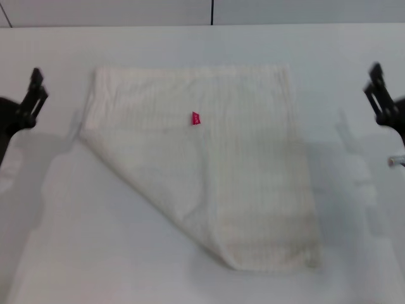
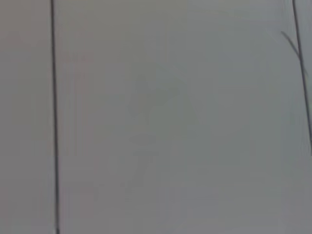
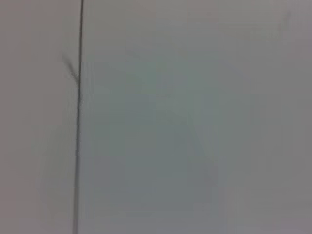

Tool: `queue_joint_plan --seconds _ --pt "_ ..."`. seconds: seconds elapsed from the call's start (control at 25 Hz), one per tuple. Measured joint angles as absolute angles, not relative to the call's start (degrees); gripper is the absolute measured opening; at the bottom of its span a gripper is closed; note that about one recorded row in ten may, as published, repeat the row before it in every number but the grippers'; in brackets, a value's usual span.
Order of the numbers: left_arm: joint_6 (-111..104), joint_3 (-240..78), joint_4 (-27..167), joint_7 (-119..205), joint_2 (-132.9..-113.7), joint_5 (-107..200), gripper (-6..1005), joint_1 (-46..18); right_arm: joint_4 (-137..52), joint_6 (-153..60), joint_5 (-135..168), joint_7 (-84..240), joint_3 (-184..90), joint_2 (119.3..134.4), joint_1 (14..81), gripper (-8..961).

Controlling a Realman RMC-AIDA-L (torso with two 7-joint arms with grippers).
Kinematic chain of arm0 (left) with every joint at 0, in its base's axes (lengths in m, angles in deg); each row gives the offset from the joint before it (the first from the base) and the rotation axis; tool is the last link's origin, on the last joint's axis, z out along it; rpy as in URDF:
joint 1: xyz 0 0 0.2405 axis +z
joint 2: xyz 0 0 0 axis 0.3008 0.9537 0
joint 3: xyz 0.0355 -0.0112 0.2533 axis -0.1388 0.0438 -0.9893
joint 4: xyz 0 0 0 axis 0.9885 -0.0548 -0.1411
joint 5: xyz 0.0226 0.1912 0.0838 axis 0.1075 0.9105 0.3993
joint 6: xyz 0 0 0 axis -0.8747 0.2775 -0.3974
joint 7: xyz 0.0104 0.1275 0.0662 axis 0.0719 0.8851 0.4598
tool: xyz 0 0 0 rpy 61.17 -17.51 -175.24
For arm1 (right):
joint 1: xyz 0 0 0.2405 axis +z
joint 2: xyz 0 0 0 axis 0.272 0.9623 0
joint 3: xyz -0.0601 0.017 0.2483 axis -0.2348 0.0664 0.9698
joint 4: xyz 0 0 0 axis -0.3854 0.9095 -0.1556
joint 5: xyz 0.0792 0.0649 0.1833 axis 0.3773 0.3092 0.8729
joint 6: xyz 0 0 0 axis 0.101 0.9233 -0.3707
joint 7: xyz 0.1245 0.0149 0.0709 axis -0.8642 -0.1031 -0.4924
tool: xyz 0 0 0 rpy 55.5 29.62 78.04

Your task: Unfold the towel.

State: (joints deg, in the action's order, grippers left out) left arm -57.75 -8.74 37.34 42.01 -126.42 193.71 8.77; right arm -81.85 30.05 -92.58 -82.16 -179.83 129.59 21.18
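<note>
The pink-red tag (image 1: 195,118) is at the tip of the towel's folded-over flap (image 1: 166,167), so I expect the tag to end up out of sight underneath when I pull the flap open.
The towel (image 1: 215,164) is a cream-white ribbed cloth lying flat in the middle of the white table. Its near-left part is folded over along a diagonal edge that runs from the far left to the near right. A small pink-red tag (image 1: 195,118) shows near its middle. My left gripper (image 1: 33,95) hangs at the left edge of the head view, apart from the towel. My right gripper (image 1: 378,92) hangs at the right edge, also apart from it. Neither holds anything. Both wrist views show only a plain grey surface with dark seams.
The white table (image 1: 95,240) reaches to a pale wall at the back. A small metallic part (image 1: 397,161) shows at the right edge.
</note>
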Motion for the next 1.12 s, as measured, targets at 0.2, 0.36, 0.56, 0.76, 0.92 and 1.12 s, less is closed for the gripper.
queue_joint_plan --seconds 0.2,0.36,0.56,0.76,0.92,1.12 --pt "-35.4 -7.2 15.3 48.2 -125.69 199.0 766 13.1 -101.6 3.6 -92.7 -71.5 -170.5 127.01 19.1 730" --pt "-13.0 -8.5 -1.1 48.9 -122.81 200.0 760 13.8 -114.0 -29.6 -92.5 -62.7 -153.3 131.06 17.9 719" --pt "8.4 -10.7 -13.6 47.8 -119.50 199.8 753 10.8 -116.7 -59.3 -92.9 -63.7 -135.6 133.17 23.6 631" --pt "29.0 -10.0 -21.6 53.0 -121.25 197.9 745 6.8 -108.9 -79.4 -96.6 -68.5 -119.3 132.95 36.3 493" --pt "40.9 -5.7 -22.8 62.7 -124.37 190.2 739 3.2 -104.3 -87.6 -106.2 -74.3 -113.4 132.82 43.9 332" --pt "46.6 -1.4 -20.0 72.3 -126.66 182.5 731 0.6 -100.6 -94.2 -112.6 -77.9 -110.3 132.53 51.0 121"
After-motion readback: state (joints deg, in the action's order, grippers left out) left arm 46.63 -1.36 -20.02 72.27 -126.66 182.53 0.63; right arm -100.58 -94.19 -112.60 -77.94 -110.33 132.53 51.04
